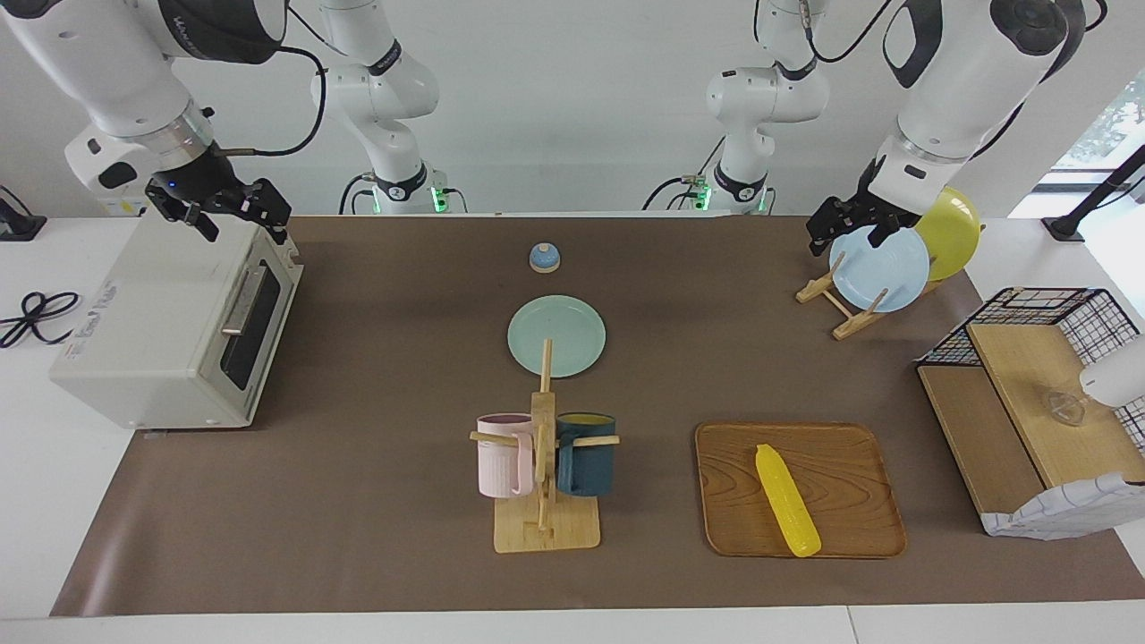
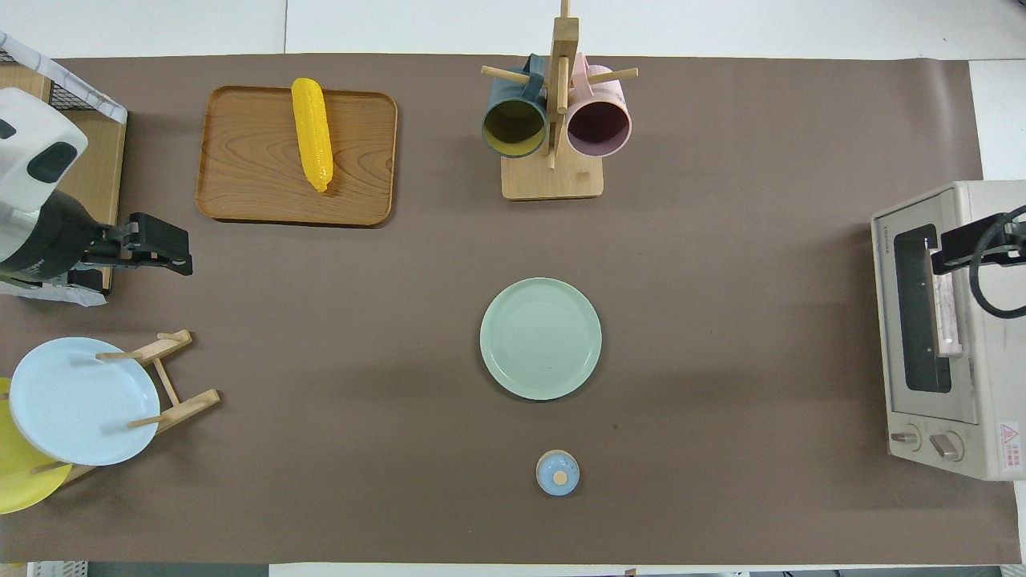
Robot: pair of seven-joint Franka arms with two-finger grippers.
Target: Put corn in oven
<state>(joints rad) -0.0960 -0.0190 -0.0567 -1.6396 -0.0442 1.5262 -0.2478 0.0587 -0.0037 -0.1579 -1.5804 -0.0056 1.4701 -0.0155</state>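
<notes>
The door (image 2: 918,322) will swing down and stay lying open when I pull, because the silver handle (image 2: 946,304) runs along the upper edge of the oven.
The yellow corn (image 1: 787,501) lies on a wooden tray (image 1: 859,474) toward the left arm's end of the table, far from the robots; it also shows in the overhead view (image 2: 312,132). The cream-white oven (image 1: 152,331) stands at the right arm's end, its door shut, its silver handle (image 1: 240,300) facing the table's middle. My right gripper (image 1: 240,224) hangs open and empty over the oven's top edge (image 2: 954,248) on the door side. My left gripper (image 1: 848,237) (image 2: 180,248) hangs open and empty by the plate rack, apart from the corn.
A wooden mug tree (image 1: 543,465) with a pink and a dark blue mug stands beside the tray. A green plate (image 1: 556,335) and a small blue knobbed lid (image 1: 544,258) lie mid-table. A rack holds a blue plate (image 1: 881,268) and a yellow plate (image 1: 953,231). A wire basket (image 1: 1038,309) stands at the left arm's end.
</notes>
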